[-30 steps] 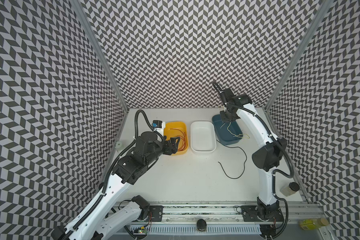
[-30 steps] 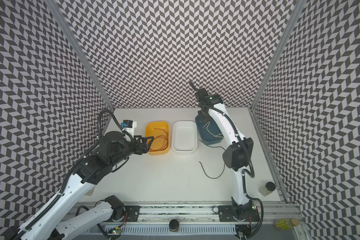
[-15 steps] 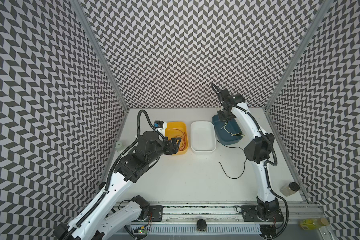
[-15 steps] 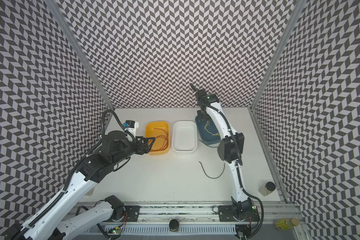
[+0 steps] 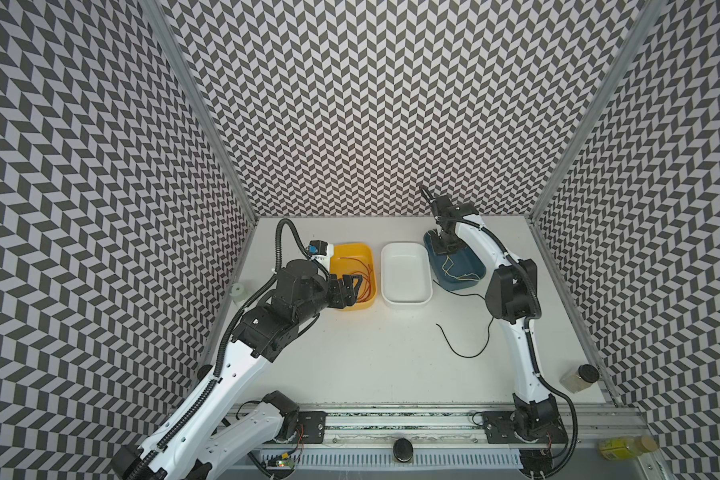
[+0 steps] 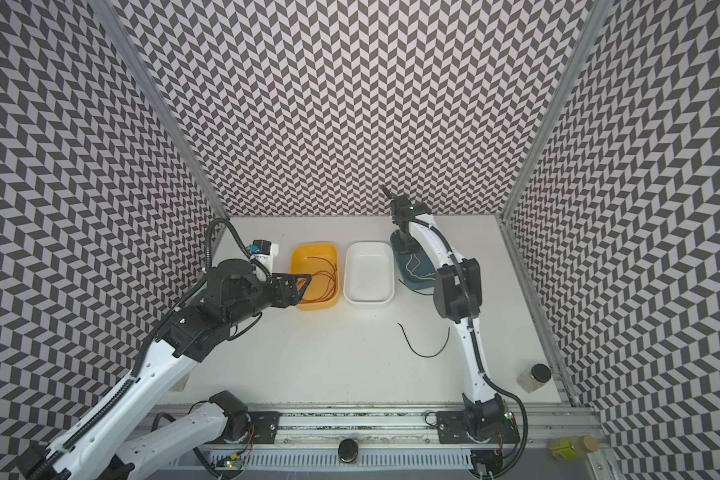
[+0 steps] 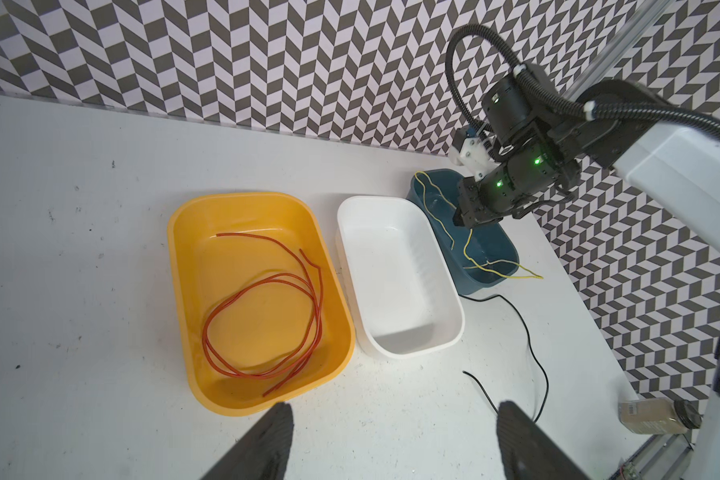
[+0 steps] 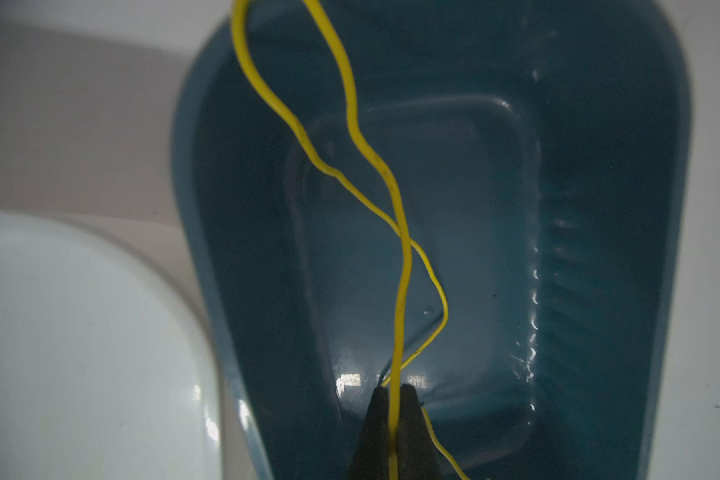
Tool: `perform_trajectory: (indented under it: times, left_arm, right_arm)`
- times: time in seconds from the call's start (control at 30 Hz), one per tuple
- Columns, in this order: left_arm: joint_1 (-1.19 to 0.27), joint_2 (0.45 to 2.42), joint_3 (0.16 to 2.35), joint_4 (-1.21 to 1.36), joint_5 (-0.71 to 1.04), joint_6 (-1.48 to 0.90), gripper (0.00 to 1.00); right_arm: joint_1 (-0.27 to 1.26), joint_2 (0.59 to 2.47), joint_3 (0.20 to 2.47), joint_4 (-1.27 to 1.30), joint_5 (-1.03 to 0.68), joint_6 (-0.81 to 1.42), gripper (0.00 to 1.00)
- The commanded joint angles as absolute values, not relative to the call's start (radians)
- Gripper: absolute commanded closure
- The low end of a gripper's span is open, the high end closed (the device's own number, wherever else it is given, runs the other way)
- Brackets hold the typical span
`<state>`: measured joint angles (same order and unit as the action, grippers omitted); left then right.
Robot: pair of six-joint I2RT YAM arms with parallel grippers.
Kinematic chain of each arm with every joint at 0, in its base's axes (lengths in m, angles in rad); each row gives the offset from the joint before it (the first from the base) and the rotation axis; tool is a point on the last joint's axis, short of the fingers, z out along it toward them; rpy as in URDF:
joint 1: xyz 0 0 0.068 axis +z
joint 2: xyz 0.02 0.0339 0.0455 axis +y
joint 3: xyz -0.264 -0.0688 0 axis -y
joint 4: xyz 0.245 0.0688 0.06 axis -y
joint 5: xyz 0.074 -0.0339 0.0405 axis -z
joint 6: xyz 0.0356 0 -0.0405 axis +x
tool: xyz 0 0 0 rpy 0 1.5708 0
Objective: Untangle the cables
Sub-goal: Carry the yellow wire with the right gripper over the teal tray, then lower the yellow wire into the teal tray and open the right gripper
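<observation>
The end of the yellow cable reaches the blue tray's near rim [image 8: 241, 22], so my right gripper should move slightly outward and to the right and put the cable down inside.
Red cables [image 7: 319, 303] lie coiled in the yellow tray [image 7: 175, 249], and show in both top views [image 5: 364, 286] [image 6: 321, 282]. My left gripper [image 7: 393, 411] hangs open and empty over the table just in front of that tray [image 5: 356, 291] [image 6: 302, 291]. My right gripper [image 8: 395, 390] is shut on a yellow cable [image 8: 400, 291] over the far end of the blue tray [image 7: 495, 282]. That cable [image 5: 447, 266] droops into the tray and over its near rim. A black cable [image 5: 468, 356] [image 7: 528, 349] lies loose on the table.
An empty white tray [image 5: 404, 301] sits between the yellow and blue ones. A capped jar [image 5: 578, 378] stands at the front right by the wall. A small white cylinder [image 5: 238, 291] stands at the left edge. The patterned walls close three sides.
The right arm's elbow has swung inward to the left while its gripper stayed over the blue tray with the yellow cable. The left arm has barely moved.
</observation>
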<state>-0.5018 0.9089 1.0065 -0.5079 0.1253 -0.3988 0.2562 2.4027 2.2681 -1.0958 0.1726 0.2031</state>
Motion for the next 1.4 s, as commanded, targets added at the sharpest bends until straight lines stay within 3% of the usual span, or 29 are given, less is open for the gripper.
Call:
perform_trajectory:
  times: [0.0,0.4,0.6,0.87,1.1,1.37]
  left_arm:
    - [-0.495,0.91,1.002,-0.49,0.134,-0.41,0.21]
    - [-0.491,0.922,1.003,-0.494,0.144,-0.414,0.22]
    - [-0.486,0.929,1.003,-0.492,0.156,-0.417,0.21]
    - [-0.48,0.939,1.007,-0.493,0.172,-0.419,0.22]
    - [-0.479,0.945,1.01,-0.497,0.175,-0.417,0.22]
    - [-0.476,0.947,1.01,-0.499,0.178,-0.416,0.21]
  right_arm:
    - [0.235,2.328,2.175,-0.98,0.107,0.241,1.0]
    - [0.226,2.424,2.288,-1.05,0.087,0.231,1.0]
    - [0.226,2.393,2.184,-0.93,0.106,0.231,1.0]
    - [0.226,2.504,2.269,-1.065,0.121,0.233,1.0]
    - [0.226,2.468,2.278,-1.086,0.138,0.242,1.0]
    - [0.228,2.376,2.274,-1.044,0.084,0.239,0.84]
